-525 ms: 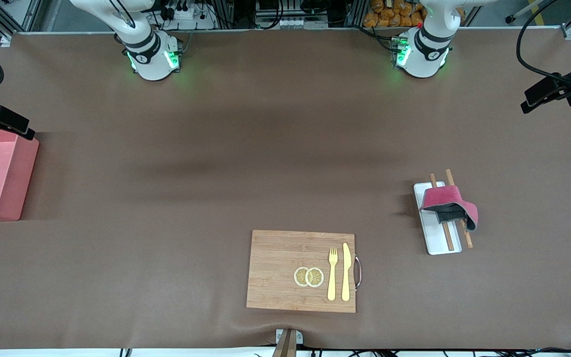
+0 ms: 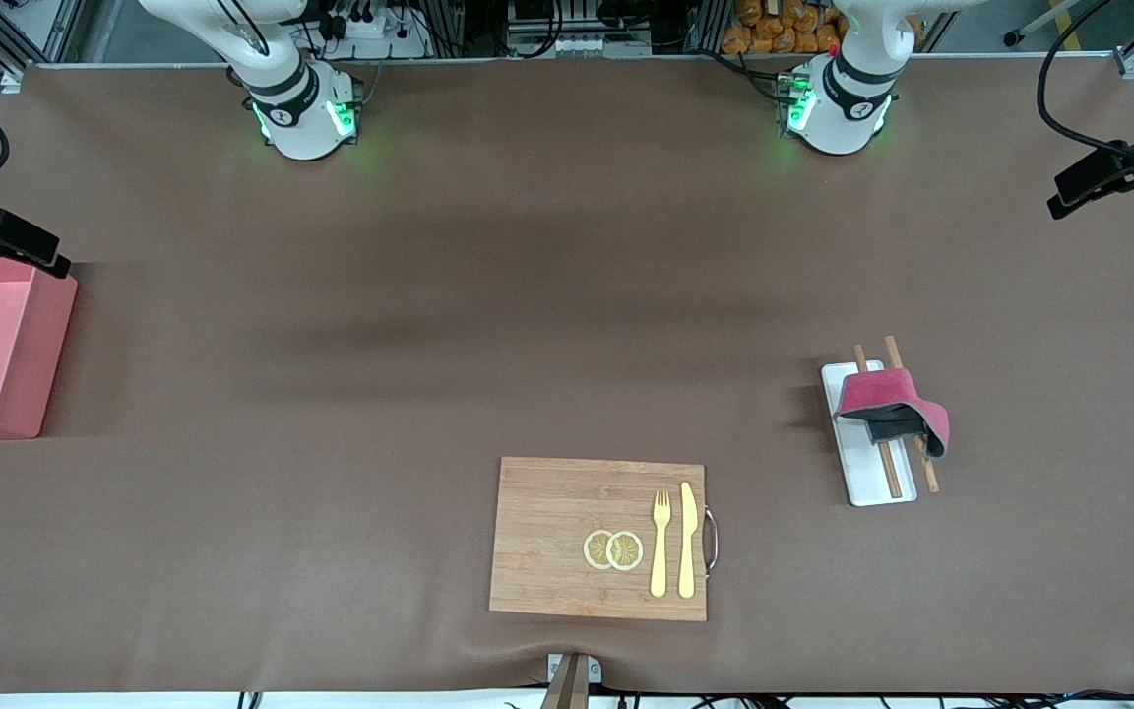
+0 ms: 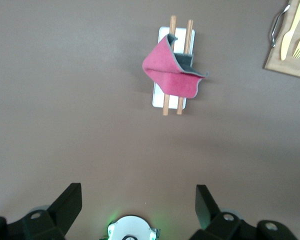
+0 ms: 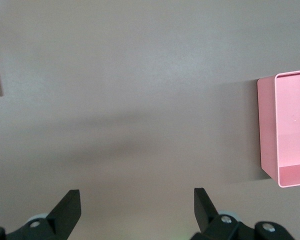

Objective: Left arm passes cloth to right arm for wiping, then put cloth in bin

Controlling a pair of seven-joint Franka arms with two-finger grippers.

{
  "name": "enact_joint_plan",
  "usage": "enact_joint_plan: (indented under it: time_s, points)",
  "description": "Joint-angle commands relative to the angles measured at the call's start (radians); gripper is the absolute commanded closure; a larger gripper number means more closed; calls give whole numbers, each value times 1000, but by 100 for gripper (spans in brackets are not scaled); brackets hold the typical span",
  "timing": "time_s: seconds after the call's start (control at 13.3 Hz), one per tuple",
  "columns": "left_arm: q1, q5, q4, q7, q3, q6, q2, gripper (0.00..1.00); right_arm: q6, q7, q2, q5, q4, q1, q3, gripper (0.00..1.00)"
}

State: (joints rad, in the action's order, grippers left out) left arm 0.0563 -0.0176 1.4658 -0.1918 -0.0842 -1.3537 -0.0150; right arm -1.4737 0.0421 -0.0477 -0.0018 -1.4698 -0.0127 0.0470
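The magenta cloth's edges (image 2: 936, 439) hang loose over the wooden rods, so the cloth (image 2: 884, 392) will come free, leaving the wooden rods in place, when I lift it.
The magenta cloth (image 2: 887, 394) lies crumpled, dark grey reverse showing, draped over the two wooden rods of a small rack with a white base (image 2: 867, 484) toward the left arm's end of the table. The left wrist view shows the cloth (image 3: 172, 75) well away from my left gripper (image 3: 138, 192), which hangs open and empty high over the bare table. The pink bin (image 2: 55, 354) stands at the right arm's end. My right gripper (image 4: 136, 196) is open and empty over bare table, with the bin (image 4: 267, 130) off to one side. Both hands show as dark shapes at the front view's edges.
A wooden cutting board (image 2: 547, 537) lies near the front camera, carrying two lemon slices (image 2: 613, 549), a yellow fork (image 2: 660, 547) and a yellow knife (image 2: 687, 542). A brown mat covers the wide table between the board, the rack and the bin.
The left arm's hand has shifted slightly toward its own end of the table. The right arm, the cloth and everything on the table stay as they were.
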Motion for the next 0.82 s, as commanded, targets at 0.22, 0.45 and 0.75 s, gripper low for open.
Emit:
enact_joint_plan:
  time_s: [0.22,0.45,0.75]
  points:
    - [17,19,43,26,-3,-169,214,0,7,10,-9,-10,23,10,1,0]
    - [31,19,64,15,-3,-356,369,0,7,10,-9,-10,23,10,1,0]
    - [30,10,85,6,-3,-525,515,0,7,10,-9,-9,22,10,1,0]
